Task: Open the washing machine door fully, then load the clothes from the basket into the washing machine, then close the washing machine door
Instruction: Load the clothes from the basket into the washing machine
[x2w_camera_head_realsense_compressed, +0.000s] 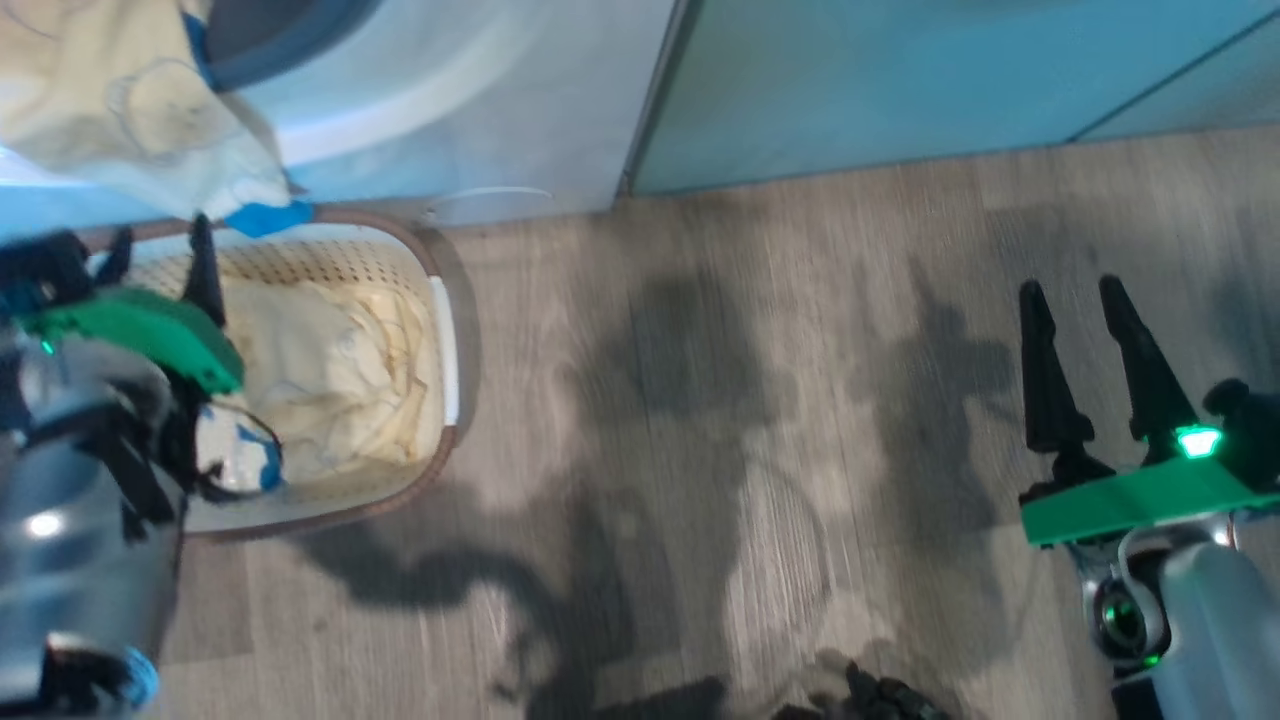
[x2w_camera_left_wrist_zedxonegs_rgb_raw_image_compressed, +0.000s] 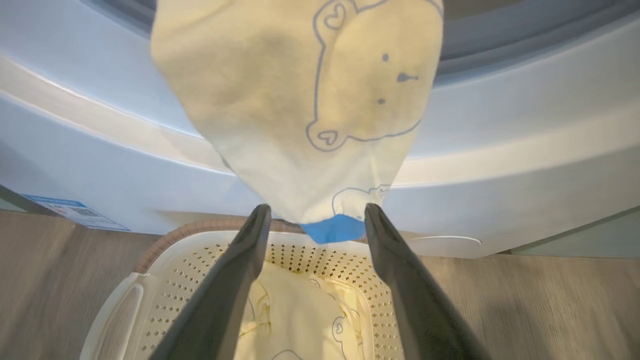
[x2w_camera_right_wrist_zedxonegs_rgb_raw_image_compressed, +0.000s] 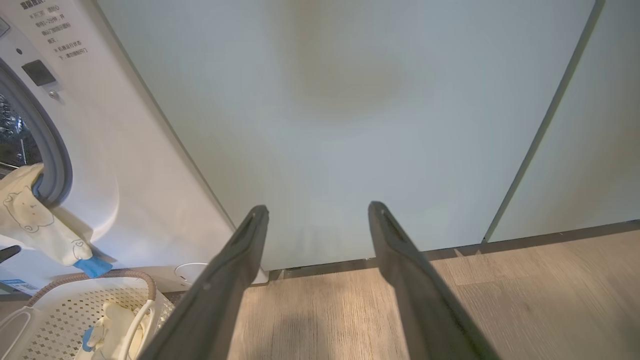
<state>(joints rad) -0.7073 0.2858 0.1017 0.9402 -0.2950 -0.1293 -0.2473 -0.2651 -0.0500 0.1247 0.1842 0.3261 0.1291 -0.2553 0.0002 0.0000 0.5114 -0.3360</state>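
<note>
I expect the pale yellow garment (x2w_camera_head_realsense_compressed: 156, 108) to fold up and bunch inside when I push its blue tip in, because it hangs limply from the drum opening (x2w_camera_head_realsense_compressed: 278, 38).
A pale yellow bear-print garment (x2w_camera_left_wrist_zedxonegs_rgb_raw_image_compressed: 300, 100) hangs out of the grey-ringed drum mouth (x2w_camera_right_wrist_zedxonegs_rgb_raw_image_compressed: 55, 165) down the white washing machine (x2w_camera_left_wrist_zedxonegs_rgb_raw_image_compressed: 500, 165) front. Its blue tip (x2w_camera_left_wrist_zedxonegs_rgb_raw_image_compressed: 335, 229) dangles just above the cream basket (x2w_camera_left_wrist_zedxonegs_rgb_raw_image_compressed: 165, 260). My left gripper (x2w_camera_left_wrist_zedxonegs_rgb_raw_image_compressed: 317, 210) is open over the basket, and the blue tip lies between and beyond its fingertips, not gripped. More cream clothes (x2w_camera_head_realsense_compressed: 330, 380) lie in the basket (x2w_camera_head_realsense_compressed: 445, 330). In the head view the left gripper (x2w_camera_head_realsense_compressed: 160, 265) is at the left. My right gripper (x2w_camera_head_realsense_compressed: 1072, 300) hangs open and empty over the floor at the right. The washing machine door is out of view.
Pale teal cabinet doors (x2w_camera_head_realsense_compressed: 900, 90) stand to the right of the washer, and the right gripper (x2w_camera_right_wrist_zedxonegs_rgb_raw_image_compressed: 318, 210) faces them. Wood-look floor (x2w_camera_head_realsense_compressed: 700, 450) stretches between the basket and the right arm. A small blue sticker (x2w_camera_left_wrist_zedxonegs_rgb_raw_image_compressed: 75, 212) sits low on the washer.
</note>
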